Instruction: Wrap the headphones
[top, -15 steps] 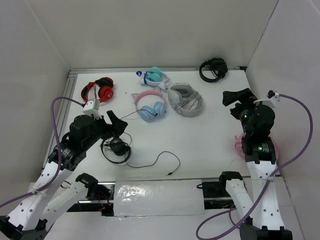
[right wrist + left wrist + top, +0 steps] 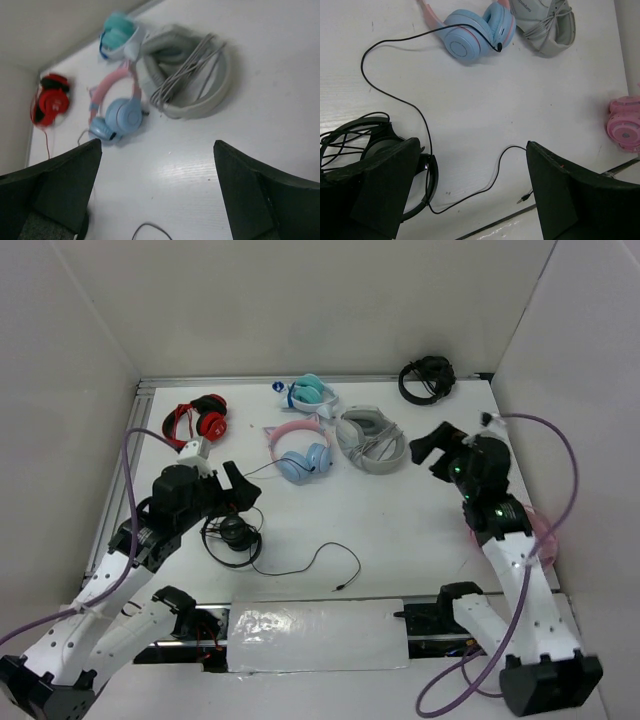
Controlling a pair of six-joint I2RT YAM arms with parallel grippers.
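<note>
The light blue cup nearest the grey headphones (image 2: pixel 371 442) is standing clear of them, so the robot's right gripper should go on moving toward that cup (image 2: pixel 319 457) until its fingers are on both sides of it.
The headphones (image 2: pixel 302 452) with pink cat-ear headband and light blue cups lie flat at the table's back middle. They also show in the left wrist view (image 2: pixel 475 37) and the right wrist view (image 2: pixel 120 117). Their thin black cable (image 2: pixel 320 558) trails left, then loops toward the front, and its plug (image 2: pixel 340 589) lies near the front edge. The cable (image 2: pixel 420 115) and plug (image 2: pixel 522 200) lie loose on the table below my left gripper. My left gripper (image 2: pixel 238 490) is open and empty, left of and nearer than the headphones. My right gripper (image 2: pixel 432 452) is open and empty, to their right.
Black headphones (image 2: pixel 232 538) lie under my left gripper. Red headphones (image 2: pixel 200 420), teal-and-white ones (image 2: pixel 310 392), grey ones (image 2: pixel 372 440) and a black set (image 2: pixel 427 378) lie along the back. All-pink headphones (image 2: pixel 540 530) sit at the right. A plastic sheet (image 2: pixel 320 635) lies at the front.
My right arm has swung left and toward the table's middle. My left gripper has shifted slightly. The headphones and cable have not moved.
</note>
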